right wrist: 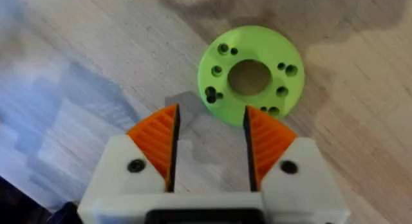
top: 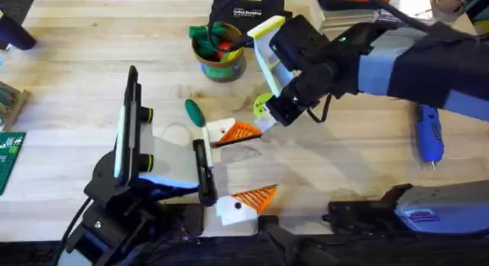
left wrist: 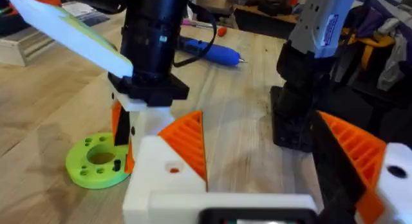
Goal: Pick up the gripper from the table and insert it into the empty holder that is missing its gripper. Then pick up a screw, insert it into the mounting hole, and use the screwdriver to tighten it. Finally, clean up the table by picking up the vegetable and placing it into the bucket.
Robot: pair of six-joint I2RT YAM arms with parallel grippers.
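Observation:
I expect the thin black screw [right wrist: 211,95] to slide free and leave the green disc [right wrist: 251,76] behind when I lift it, because the screw's dark top stands above the hole.
My left gripper [top: 266,159] rests open on the table, a white holder [left wrist: 161,179] on each finger. An orange ribbed gripper wedge [left wrist: 188,143] sits in the far holder, whose face hole shows orange. My right gripper [right wrist: 211,111] reaches in from the right and hovers open just beside a green disc [right wrist: 251,76] with holes. The dark green vegetable [top: 194,111] lies just behind my left gripper. Farther back stands the bucket [top: 221,67], holding bunched toy vegetables. The blue screwdriver [top: 428,136] lies at the right, also seen as the blue screwdriver [left wrist: 212,53] behind the right arm.
A black case [top: 244,6] lies at the table's far edge behind the bucket. A green circuit board [top: 9,155] sits at the left edge. The right arm's base [left wrist: 302,89] stands close beside my left gripper's other finger. Bare wood lies between the screwdriver and the grippers.

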